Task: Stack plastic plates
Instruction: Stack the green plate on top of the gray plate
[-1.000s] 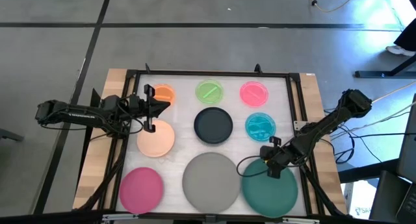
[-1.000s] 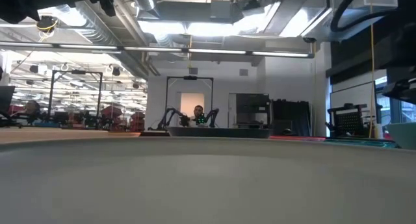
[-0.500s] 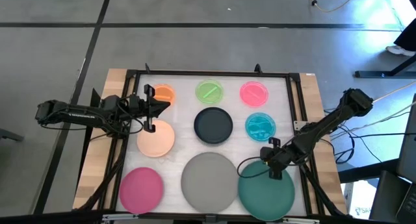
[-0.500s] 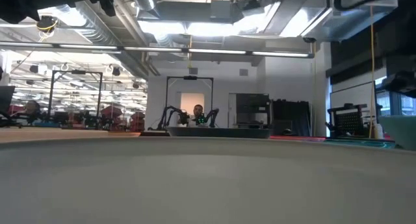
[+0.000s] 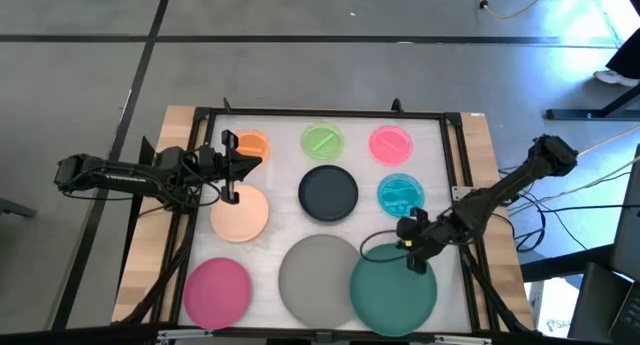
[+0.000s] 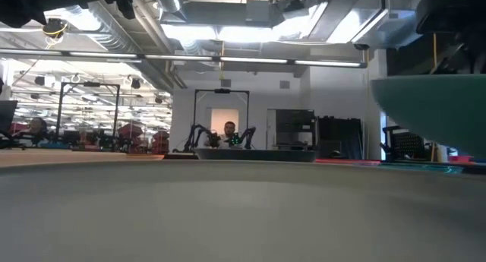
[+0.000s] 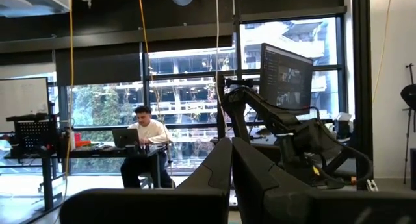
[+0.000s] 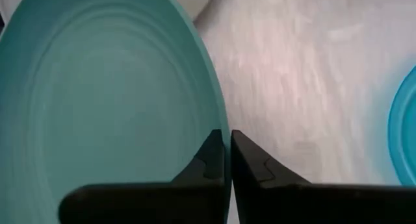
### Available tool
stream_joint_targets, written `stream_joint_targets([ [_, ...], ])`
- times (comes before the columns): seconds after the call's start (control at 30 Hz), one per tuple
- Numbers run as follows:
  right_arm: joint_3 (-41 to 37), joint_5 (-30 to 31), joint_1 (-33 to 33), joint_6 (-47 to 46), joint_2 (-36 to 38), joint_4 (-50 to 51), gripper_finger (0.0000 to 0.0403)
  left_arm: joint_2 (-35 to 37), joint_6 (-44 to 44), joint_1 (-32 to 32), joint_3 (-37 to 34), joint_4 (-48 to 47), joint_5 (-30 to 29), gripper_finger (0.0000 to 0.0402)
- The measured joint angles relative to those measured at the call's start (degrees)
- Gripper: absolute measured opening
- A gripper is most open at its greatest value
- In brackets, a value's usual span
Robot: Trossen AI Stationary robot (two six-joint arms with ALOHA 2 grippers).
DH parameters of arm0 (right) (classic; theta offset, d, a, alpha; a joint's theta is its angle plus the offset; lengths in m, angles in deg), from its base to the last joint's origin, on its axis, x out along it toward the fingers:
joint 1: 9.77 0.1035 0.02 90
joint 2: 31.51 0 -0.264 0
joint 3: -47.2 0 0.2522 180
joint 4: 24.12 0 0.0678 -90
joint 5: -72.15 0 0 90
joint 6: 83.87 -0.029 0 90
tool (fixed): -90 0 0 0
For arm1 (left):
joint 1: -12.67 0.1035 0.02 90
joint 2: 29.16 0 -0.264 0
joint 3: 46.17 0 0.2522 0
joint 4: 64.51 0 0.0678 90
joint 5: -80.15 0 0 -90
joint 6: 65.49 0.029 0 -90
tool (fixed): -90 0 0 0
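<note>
The dark green plate (image 5: 393,297) hangs face up over the grey plate's rim (image 5: 316,281). My right gripper should keep moving it across until the two plates line up, and then let go.
Nine plates show in the high view. Orange (image 5: 252,144), green (image 5: 322,141) and pink (image 5: 390,143) lie flat along the far side. Black (image 5: 328,192), teal (image 5: 401,194) and peach (image 5: 240,213) lie in the middle, and magenta (image 5: 217,291) and grey (image 5: 315,278) lie near. My right gripper (image 5: 411,249) is shut on the dark green plate (image 5: 393,291), whose left part hangs over the grey plate's right edge. My left gripper (image 5: 246,165) waits shut above the table between the orange and peach plates. My right gripper pinches the dark green plate's rim (image 8: 220,123) on its far right side, one finger on the inner face and one on the outer. It comes slanting down from the table's right. The plate (image 6: 437,110) is lifted clear of the table.
A black frame (image 5: 320,113) borders the white mat, with wooden table edges outside it. The small teal plate (image 8: 404,123) lies just beyond my right gripper. The grey plate (image 6: 243,209) fills the low view's foreground. A person sits in the room behind (image 7: 146,143).
My right gripper has moved toward the table's left and risen, carrying the dark green plate. The plate has come up off the table and shifted left, so its left edge now overlaps the grey plate.
</note>
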Motion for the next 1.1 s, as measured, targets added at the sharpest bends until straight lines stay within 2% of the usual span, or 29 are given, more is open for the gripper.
stream_joint_targets([
  [0.27,0.0,-3.7,-5.1,0.5,0.0,-3.8,0.0,0.0,0.0,0.0,0.0,-0.4,0.3,0.0006],
  [0.53,0.0,-0.8,-8.9,2.1,-1.0,-16.4,0.0,-2.8,3.8,0.0,0.0,-0.1,0.6,0.0006],
  [0.83,0.1,1.0,-13.3,11.6,-8.7,-30.1,0.0,-5.2,7.5,0.0,0.0,1.5,0.7,0.0006],
  [1.1,0.1,1.4,-15.7,19.4,-17.2,-44.6,0.0,-5.2,7.4,-1.7,0.0,-0.1,0.8,0.0006],
])
